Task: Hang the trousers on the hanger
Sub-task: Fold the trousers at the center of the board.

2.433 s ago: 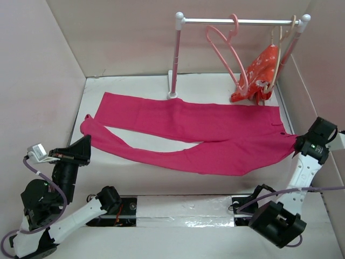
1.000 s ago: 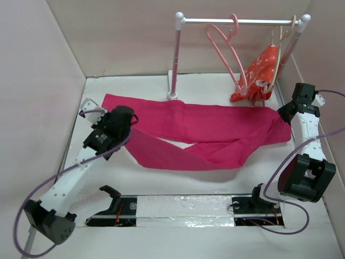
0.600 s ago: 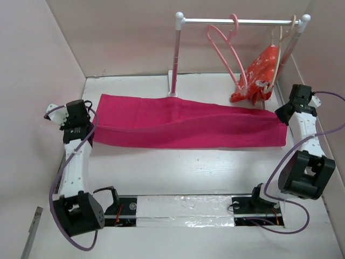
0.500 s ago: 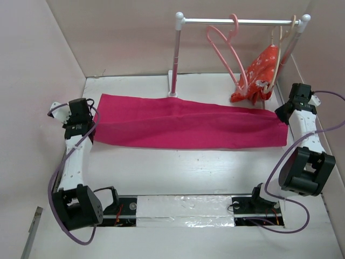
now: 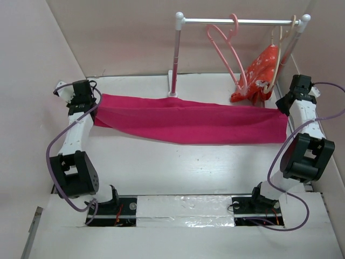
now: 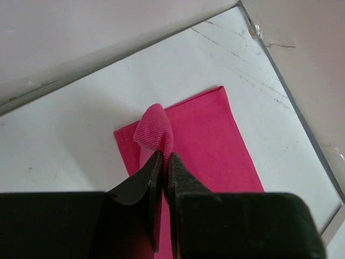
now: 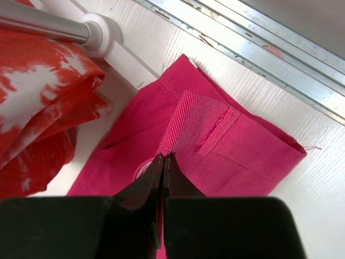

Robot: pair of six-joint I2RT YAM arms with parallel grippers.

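Note:
My left gripper keeps pulling the leg ends to the far edge (image 5: 115,97) and lets go there, with the trousers stretched straight across to my right gripper.
The magenta-pink trousers (image 5: 188,123) lie folded lengthwise into one long band across the table, stretched between my two grippers. My left gripper (image 5: 89,102) is shut on the end of the upper leg at the far left; in the left wrist view (image 6: 164,156) a bunch of fabric (image 6: 155,129) sticks out between the jaws. My right gripper (image 5: 283,105) is shut on the waistband at the far right; the right wrist view (image 7: 163,157) shows the pinched waistband fold (image 7: 215,135). The salmon-pink hanger (image 5: 229,51) hangs on the rail, apart from both grippers.
A white rail (image 5: 237,21) on two posts stands at the back. A cream hanger (image 5: 280,54) on it carries an orange-red flowered garment (image 5: 259,73), which also shows in the right wrist view (image 7: 38,97). Pink walls close in left, back and right.
Both grippers took hold of the spread trousers and folded them into one long band. Over the last half second the left gripper moved toward the back wall, pulling the band taut.

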